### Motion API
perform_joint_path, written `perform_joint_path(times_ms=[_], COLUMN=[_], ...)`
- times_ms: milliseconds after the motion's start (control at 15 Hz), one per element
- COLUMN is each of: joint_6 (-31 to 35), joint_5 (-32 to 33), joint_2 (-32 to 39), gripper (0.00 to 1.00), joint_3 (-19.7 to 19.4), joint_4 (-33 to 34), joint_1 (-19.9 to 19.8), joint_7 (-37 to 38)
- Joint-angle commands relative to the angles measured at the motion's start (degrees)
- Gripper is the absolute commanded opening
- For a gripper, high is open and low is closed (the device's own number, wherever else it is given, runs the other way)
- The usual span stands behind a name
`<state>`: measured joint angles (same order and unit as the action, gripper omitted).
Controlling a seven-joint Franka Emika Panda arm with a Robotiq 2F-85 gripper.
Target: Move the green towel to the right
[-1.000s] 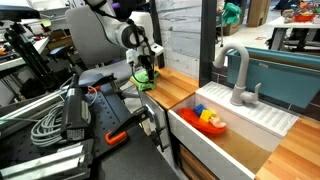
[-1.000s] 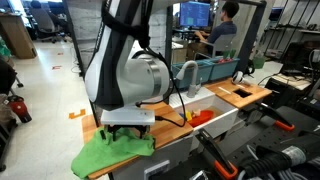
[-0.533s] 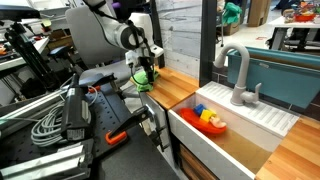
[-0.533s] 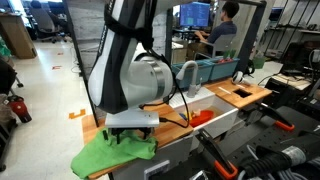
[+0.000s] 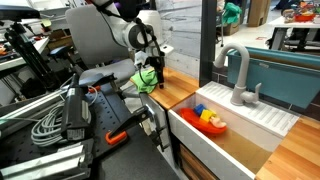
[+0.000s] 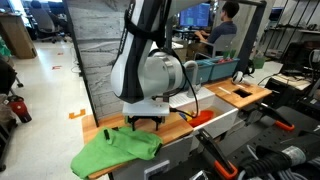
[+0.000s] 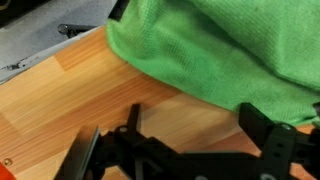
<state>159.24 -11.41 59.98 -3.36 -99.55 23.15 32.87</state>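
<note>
Next, I lift my gripper, shift it over the towel's cloth [image 6: 118, 146] and lower it there before moving the towel, because its open fingers straddle the wood [image 7: 190, 122] beside the green towel's edge.
The green towel [image 6: 115, 152] lies crumpled on the near end of the wooden counter [image 6: 178, 127]. In an exterior view it shows as a green heap [image 5: 147, 80] under the arm. My gripper [image 6: 148, 124] hangs just above the counter, beside the towel's edge, open and empty. In the wrist view the towel [image 7: 220, 45] fills the upper part. The two black fingers of the gripper [image 7: 200, 125] stand apart with bare wood between them, and one finger is close to the towel's edge.
A white sink [image 5: 250, 118] holding red, yellow and blue toys [image 5: 210, 120] sits further along the counter, with a grey faucet [image 5: 238, 75] behind it. Cables and equipment [image 5: 60, 120] crowd the side of the counter. A person [image 6: 225, 25] sits at a desk behind.
The gripper has moved sideways along the counter toward the sink. The towel stays on the counter, its edge slightly shifted.
</note>
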Motion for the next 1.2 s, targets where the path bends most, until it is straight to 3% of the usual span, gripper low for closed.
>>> perform_joint_path(times_ms=[0,667,1133], joint_6=[-1.33,1.23,0.57], joint_5=[0.31,0.03,0.71], joint_2=[0.0,-7.88,-4.94], gripper=[1.0,1.0,1.0], joint_3=[-1.24,4.35,3.71], joint_4=[0.8,-8.72,-6.62], joint_1=[0.23,1.34,3.25], joint_7=[1.65,-0.26,0.35])
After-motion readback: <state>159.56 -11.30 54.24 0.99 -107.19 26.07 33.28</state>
